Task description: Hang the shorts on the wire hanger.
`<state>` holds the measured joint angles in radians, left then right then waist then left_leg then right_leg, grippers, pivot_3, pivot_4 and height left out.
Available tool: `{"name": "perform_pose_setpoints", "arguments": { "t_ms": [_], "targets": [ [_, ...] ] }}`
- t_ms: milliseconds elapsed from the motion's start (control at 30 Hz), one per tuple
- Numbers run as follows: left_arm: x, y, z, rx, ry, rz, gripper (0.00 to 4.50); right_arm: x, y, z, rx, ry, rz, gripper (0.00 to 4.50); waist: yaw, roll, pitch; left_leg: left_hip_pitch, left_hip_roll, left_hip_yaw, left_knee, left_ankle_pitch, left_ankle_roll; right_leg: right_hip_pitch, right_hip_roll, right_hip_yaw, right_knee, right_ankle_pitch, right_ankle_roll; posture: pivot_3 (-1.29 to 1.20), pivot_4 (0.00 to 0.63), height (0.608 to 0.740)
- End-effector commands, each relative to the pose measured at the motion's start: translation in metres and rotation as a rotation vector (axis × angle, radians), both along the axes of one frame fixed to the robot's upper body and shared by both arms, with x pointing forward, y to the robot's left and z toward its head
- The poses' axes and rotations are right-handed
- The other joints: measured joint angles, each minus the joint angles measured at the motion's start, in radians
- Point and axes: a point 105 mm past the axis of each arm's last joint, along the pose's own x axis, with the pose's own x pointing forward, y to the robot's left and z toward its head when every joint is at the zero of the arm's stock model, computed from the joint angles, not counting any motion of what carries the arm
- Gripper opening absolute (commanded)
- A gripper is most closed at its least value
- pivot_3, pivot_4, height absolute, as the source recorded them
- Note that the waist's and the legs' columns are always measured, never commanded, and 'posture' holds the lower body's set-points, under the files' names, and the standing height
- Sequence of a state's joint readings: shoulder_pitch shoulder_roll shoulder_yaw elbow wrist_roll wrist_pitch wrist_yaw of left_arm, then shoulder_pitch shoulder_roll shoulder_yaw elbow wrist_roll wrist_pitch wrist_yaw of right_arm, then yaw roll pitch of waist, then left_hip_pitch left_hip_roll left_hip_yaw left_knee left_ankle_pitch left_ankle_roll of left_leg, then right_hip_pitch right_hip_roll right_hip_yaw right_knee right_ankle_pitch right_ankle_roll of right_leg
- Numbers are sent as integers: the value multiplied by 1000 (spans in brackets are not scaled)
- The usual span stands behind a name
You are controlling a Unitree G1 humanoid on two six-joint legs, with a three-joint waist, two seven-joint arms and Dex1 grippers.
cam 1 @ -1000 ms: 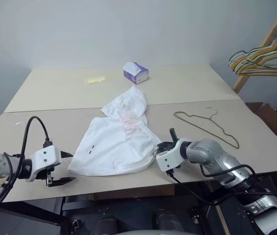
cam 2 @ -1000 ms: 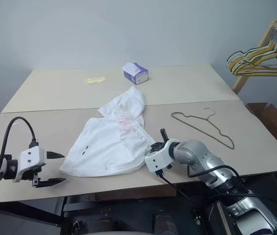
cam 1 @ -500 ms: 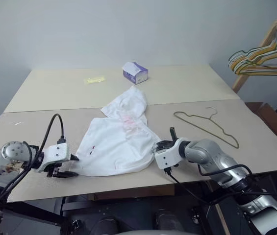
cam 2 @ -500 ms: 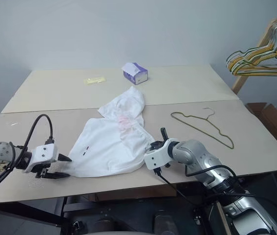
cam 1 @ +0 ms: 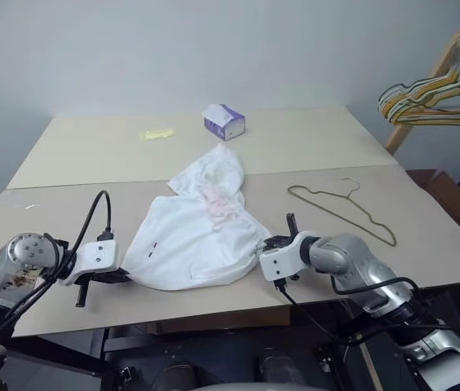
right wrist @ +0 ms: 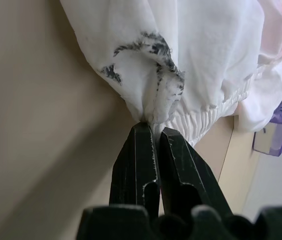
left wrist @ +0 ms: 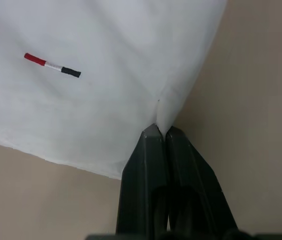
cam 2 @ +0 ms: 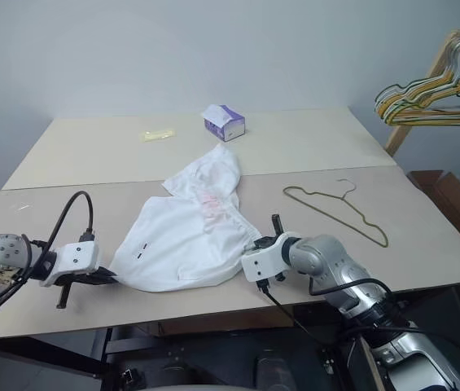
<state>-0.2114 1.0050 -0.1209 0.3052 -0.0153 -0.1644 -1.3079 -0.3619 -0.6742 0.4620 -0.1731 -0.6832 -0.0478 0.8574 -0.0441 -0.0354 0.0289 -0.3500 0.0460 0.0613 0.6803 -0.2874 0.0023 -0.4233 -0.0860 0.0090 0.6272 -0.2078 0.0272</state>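
The shorts' far leg [cam 1: 211, 172] is bunched up and twisted. Next, my left gripper pulls the hem [cam 1: 135, 263] away from my right gripper first to spread the shorts flat.
The white shorts [cam 1: 201, 232] lie crumpled in the middle of the near table, pink stain toward the waist, a small red tag [left wrist: 35, 59] on the cloth. My left gripper [cam 1: 128, 277] is shut on the shorts' near left corner; in the left wrist view its fingertips [left wrist: 150, 134] pinch a fold of the hem. My right gripper [cam 1: 264, 247] is shut on the shorts' right edge, fingers [right wrist: 145, 135] clamped on the gathered elastic waistband with dark smudges. The olive-green wire hanger [cam 1: 342, 209] lies flat on the table to the right of the shorts, untouched.
A purple and white tissue box [cam 1: 225, 121] and a small yellow item [cam 1: 156, 133] sit on the far table. A wooden rack with a bunch of yellow, green and white hangers [cam 1: 433, 94] stands at the far right. The table's front edge [cam 1: 213, 305] runs just below both grippers.
My left gripper moved in toward the shorts' left corner and closed on it; it was open a second ago. The cloth's left edge has lifted slightly. The right gripper kept its grip.
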Motion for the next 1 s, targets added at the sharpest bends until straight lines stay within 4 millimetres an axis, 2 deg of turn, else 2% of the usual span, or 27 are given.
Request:
{"name": "perform_pose_setpoints", "arguments": {
  "t_ms": [33,167,300,433,500,567,633,667,733,767,800,867,933,967,1000],
  "targets": [
    [-1,23,10,110,-43,66,13,-8,-16,16,-63,9,-6,0,0,0,0,0,0,0,0,0,0,0,0,0,0,0,0,-26,0,740],
    [-12,25,15,144,-32,68,13,-30,-24,16,-155,106,33,0,-4,0,0,-1,0,0,0,0,0,-1,0,0,0,-4,6,-19,0,740],
    [-22,22,20,164,-20,70,13,-47,-22,17,-183,185,64,0,-2,0,0,-1,1,1,0,0,0,-1,0,0,0,-4,6,-13,0,740],
    [-37,10,27,137,23,32,13,-52,-16,24,-139,257,55,0,1,0,0,-1,1,1,0,0,0,-1,0,0,0,-5,6,-6,0,740],
    [-35,5,32,123,10,21,13,-52,-13,28,-93,305,40,0,5,0,1,-1,1,1,0,0,0,-1,0,-1,0,-5,6,0,0,740],
    [-17,-3,40,93,-59,19,13,-37,-11,38,-25,339,-3,0,10,0,1,0,1,1,0,0,0,-1,0,-1,0,-5,6,5,0,740],
    [28,-14,61,55,-242,61,13,-1,-11,57,51,319,-80,0,23,1,2,1,1,0,1,0,-1,1,0,-2,0,-5,6,8,0,740],
    [60,-19,80,19,-367,145,13,24,-10,72,105,265,-127,0,30,0,2,3,0,0,2,0,-1,3,0,-2,0,-4,6,11,0,740],
    [119,-24,135,-47,-678,327,13,77,-7,116,244,70,-256,0,37,-1,3,4,-1,-1,3,2,-3,6,0,-2,0,-1,5,14,0,740],
    [141,-22,169,-104,-834,451,13,101,-6,145,339,-60,-318,0,35,-2,3,3,-2,-2,3,3,-5,5,0,-2,0,4,0,14,0,740],
    [155,-19,209,-174,-993,555,13,122,-9,181,459,-210,-391,0,31,-3,2,2,-2,-3,3,4,-6,5,1,-2,-1,6,-1,14,0,740],
    [156,-8,288,-342,-1305,731,13,143,-22,252,627,-578,-484,0,19,-3,2,-6,-2,-5,2,7,-11,-2,1,-2,2,9,-1,14,0,740],
    [132,8,352,-494,-1602,844,13,135,-36,307,776,-897,-503,0,8,-4,2,-14,-3,-5,-1,11,-22,-12,-1,-2,0,9,0,10,0,740],
    [121,14,369,-536,-1695,874,13,131,-41,321,832,-978,-506,0,1,-4,1,-21,-4,-5,-3,12,-22,-20,-3,-1,0,9,0,10,0,740],
    [111,18,380,-548,-1763,880,13,126,-44,326,835,-1047,-500,0,-3,-4,0,-23,-7,-4,-8,11,-24,-27,-6,0,1,9,1,12,0,740]
  ]
}}
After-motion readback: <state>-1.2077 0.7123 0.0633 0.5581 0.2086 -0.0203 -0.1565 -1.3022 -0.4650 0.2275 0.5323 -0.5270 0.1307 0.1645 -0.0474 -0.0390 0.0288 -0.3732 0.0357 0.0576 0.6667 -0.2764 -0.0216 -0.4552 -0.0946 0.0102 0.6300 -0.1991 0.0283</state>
